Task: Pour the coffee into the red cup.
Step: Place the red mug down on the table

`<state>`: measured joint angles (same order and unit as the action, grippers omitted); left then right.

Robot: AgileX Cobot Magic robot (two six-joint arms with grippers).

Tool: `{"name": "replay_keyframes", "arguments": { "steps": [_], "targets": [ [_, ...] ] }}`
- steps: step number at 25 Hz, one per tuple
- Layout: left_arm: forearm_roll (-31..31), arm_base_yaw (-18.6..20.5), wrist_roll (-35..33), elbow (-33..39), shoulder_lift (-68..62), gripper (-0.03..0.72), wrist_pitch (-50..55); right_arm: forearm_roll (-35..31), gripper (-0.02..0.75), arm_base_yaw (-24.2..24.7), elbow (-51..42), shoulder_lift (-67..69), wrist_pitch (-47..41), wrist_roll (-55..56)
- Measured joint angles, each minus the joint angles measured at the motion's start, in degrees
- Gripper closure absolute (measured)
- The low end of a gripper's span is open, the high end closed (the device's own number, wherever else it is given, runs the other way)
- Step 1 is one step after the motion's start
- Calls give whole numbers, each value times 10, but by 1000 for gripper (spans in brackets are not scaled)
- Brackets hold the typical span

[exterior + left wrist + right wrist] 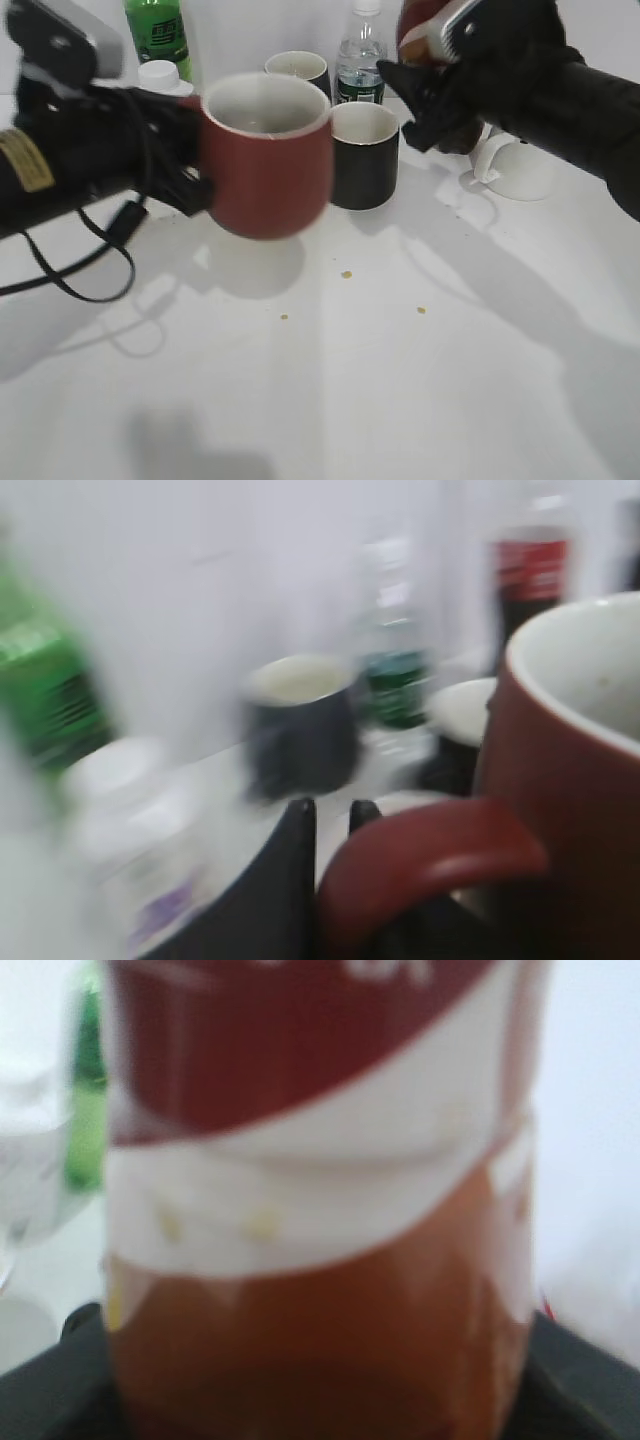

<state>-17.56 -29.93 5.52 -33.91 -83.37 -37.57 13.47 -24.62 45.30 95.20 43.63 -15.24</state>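
The red cup [266,160] hangs upright, and the spot before the white-capped jar [172,238] is free. My left gripper should keep lowering the cup there until its base rests.
The red cup [268,160] hangs upright in the air above the table at centre left, its pale inside showing. My left gripper [195,185] is shut on its loop handle [420,855]; the left wrist view shows my left gripper [332,815] with black fingers beside that handle and the cup wall [580,780] at the right. My right gripper [430,90] is raised at the upper right and shut on the coffee bottle [425,35], mostly hidden by the arm. The right wrist view is filled by the brown bottle [320,1340] with its red-brown and white label.
Two black mugs [364,155] [298,70], a clear water bottle [360,60], a green bottle [158,35] and a white-capped jar [165,78] stand at the back. A white mug [515,165] sits under the right arm. Small crumbs [347,274] lie on the white table.
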Motion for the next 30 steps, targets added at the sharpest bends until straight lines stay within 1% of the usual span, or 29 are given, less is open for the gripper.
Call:
{"name": "replay_keyframes", "arguments": {
  "steps": [3,9,12,16,20,26,30],
  "targets": [
    [17,29,0,14,20,617,4,-52,234,0,-3,0,0,41],
    [53,121,0,55,37,617,2,-152,234,0,-46,0,3,54],
    [61,162,0,60,32,617,-1,-199,234,0,-74,0,3,54],
    [65,200,-6,60,4,617,-41,-273,234,0,-102,0,3,50],
    [81,213,-32,60,-63,617,-103,-294,234,0,-105,0,6,28],
    [110,214,-48,59,-191,617,-252,-297,234,0,-105,0,29,24],
    [113,214,-64,46,-253,617,-270,-297,234,0,-105,0,30,23]
  ]
}}
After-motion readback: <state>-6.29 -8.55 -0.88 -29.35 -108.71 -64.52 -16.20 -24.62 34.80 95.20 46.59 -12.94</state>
